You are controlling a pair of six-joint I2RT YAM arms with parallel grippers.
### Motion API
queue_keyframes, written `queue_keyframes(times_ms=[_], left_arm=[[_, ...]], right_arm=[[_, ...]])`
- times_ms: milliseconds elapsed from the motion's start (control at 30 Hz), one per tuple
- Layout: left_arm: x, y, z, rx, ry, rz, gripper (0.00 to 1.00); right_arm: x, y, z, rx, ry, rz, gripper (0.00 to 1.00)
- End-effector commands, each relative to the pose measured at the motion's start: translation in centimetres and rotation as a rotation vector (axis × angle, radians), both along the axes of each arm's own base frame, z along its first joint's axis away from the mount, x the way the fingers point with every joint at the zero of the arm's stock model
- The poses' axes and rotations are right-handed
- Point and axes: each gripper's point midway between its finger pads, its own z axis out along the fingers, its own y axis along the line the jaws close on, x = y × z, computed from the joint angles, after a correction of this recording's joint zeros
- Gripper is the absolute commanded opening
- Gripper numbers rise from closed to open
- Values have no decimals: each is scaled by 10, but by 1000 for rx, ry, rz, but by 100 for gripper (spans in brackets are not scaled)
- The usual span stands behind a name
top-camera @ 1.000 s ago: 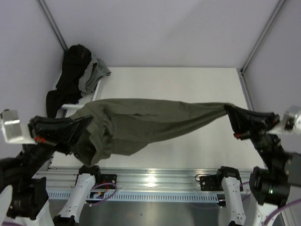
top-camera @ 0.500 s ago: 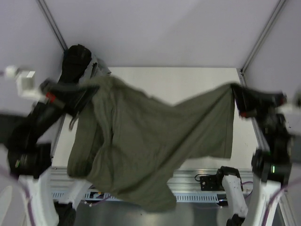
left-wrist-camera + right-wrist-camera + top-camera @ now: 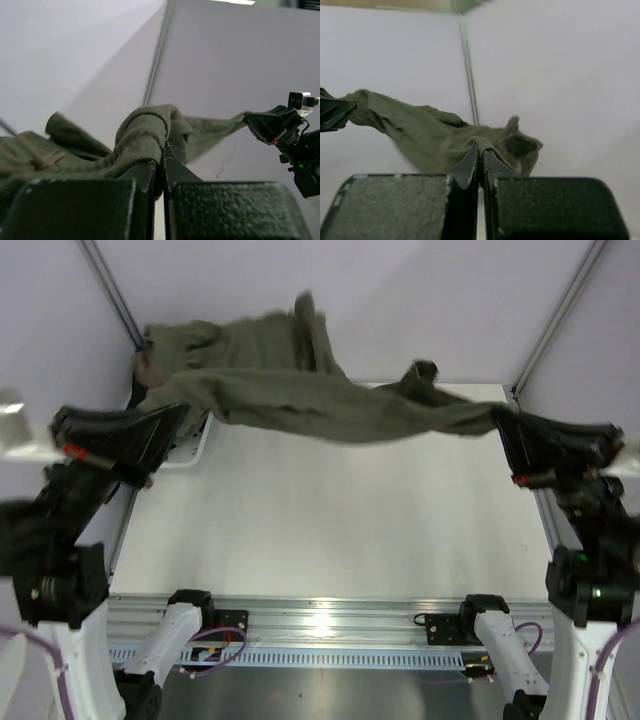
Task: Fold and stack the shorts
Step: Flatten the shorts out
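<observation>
The shorts' loose cloth (image 3: 235,343) billows over the back tray, so my left gripper should swing back with my right gripper and lower the shorts onto the white table (image 3: 325,515).
The olive-green shorts (image 3: 300,400) hang stretched in the air over the far part of the white table (image 3: 330,520), the cloth billowing upward at the back. My left gripper (image 3: 180,418) is shut on the shorts' left end, and my right gripper (image 3: 497,420) is shut on their right end. In the left wrist view a bunched fold of the shorts (image 3: 145,131) sits pinched at the left gripper (image 3: 163,150), with the right gripper (image 3: 250,120) across from it. In the right wrist view the shorts (image 3: 425,132) run off to the left from the right gripper (image 3: 481,150).
A white tray edge (image 3: 197,445) shows at the back left, under the cloth. Metal frame posts (image 3: 110,285) (image 3: 560,315) rise at both back corners. An aluminium rail (image 3: 320,618) with the arm bases runs along the near edge.
Both arms have swung up and toward the back. The shorts, which hung low over the near edge half a second ago, have flipped up and now stretch across the far side.
</observation>
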Motion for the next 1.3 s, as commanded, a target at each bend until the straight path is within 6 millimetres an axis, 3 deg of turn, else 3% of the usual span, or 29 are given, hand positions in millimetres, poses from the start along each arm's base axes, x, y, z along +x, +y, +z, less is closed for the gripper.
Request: queue_keyframes(times_ms=[0,100,200,367,567,733,933,1100,1167,1267], left_arm=[[-3,1,10,21,-91,14,0],[-41,-3,18,19,-211,-31,0],[-41,4,13,37,-190,34,0],[-30,0,2,38,-133,4,0],[-43,0,12,35,-158,2,0],[-48,0,17,33,-141,-7,0],[-24,1,6,32,-52,6,0],[13,-5,-13,35,64,-28,0],[22,-8,-15,31,87,-54,0],[11,-11,-14,27,70,-88,0]], right_arm=[[-2,0,0,-16,-75,-7,0],[-25,8,-3,-25,-121,45,0],[-24,-1,-6,-9,-92,-21,0],[-16,5,-20,-19,-49,26,0],[-32,3,-12,-27,-87,4,0],[-27,2,-12,-26,-63,-9,0],[-3,-2,-20,-8,11,-28,0],[46,0,-46,-16,170,-7,0],[51,2,-47,-31,194,7,0],[36,3,-41,-32,150,12,0]])
